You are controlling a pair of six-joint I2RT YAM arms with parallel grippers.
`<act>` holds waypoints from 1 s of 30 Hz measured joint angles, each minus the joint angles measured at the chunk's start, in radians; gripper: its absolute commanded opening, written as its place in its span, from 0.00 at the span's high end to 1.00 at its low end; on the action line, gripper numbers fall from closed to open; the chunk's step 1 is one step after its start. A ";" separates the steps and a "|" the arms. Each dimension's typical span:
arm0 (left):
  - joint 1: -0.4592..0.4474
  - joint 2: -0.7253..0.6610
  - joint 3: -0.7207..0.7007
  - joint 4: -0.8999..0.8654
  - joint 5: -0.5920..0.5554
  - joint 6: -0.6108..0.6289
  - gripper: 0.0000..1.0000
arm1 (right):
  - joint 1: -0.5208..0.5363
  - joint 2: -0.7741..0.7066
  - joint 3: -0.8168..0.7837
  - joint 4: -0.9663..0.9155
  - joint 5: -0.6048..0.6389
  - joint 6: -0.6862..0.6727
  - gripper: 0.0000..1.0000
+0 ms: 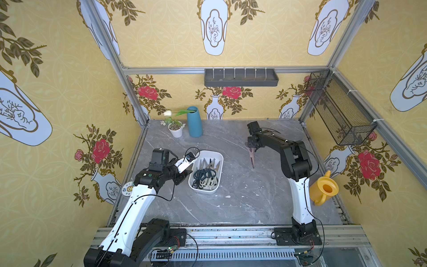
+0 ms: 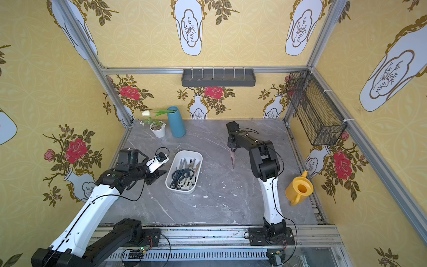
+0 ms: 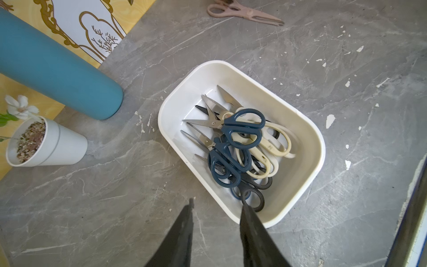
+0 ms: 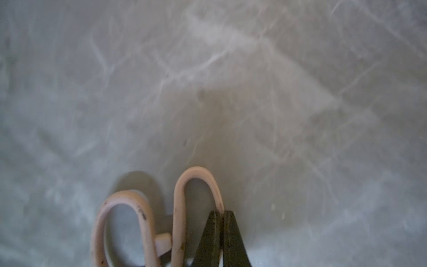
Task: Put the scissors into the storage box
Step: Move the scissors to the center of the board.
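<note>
The robot's right gripper has one handle loop [image 4: 198, 171] in its fingers and open table ahead, so it should go on pulling the scissors toward the front until they lie next to the box.
The white storage box [image 1: 206, 191] [image 2: 182, 191] [image 3: 298, 175] sits left of the table's middle. In it lie several scissors [image 1: 204, 174] [image 2: 182, 176] [image 3: 240, 143] with navy, cream and black handles. My left gripper [image 1: 187, 173] [image 2: 161, 173] [image 3: 217, 205] is open at the box's left side, holding nothing; one finger reaches over the rim. Right of the box, a pale pink pair of scissors [image 1: 252, 158] [image 2: 233, 159] [image 3: 247, 12] [image 4: 180, 208] points its blades toward the front. My right gripper [image 1: 251, 148] [image 2: 232, 148] [image 4: 222, 212] is shut on one handle loop. I cannot tell whether the pair is lifted.
A teal vase [image 1: 194, 122] and a small white plant pot [image 1: 176, 130] stand at the back left. A yellow watering can [image 1: 323, 190] is at the right edge. On the walls hang a dark grey tray [image 1: 241, 78] and a black mesh basket [image 1: 339, 108].
</note>
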 measured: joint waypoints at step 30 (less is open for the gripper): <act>-0.166 0.270 0.053 0.314 0.352 0.707 0.55 | 0.082 -0.311 -0.150 -0.476 -0.296 0.175 0.70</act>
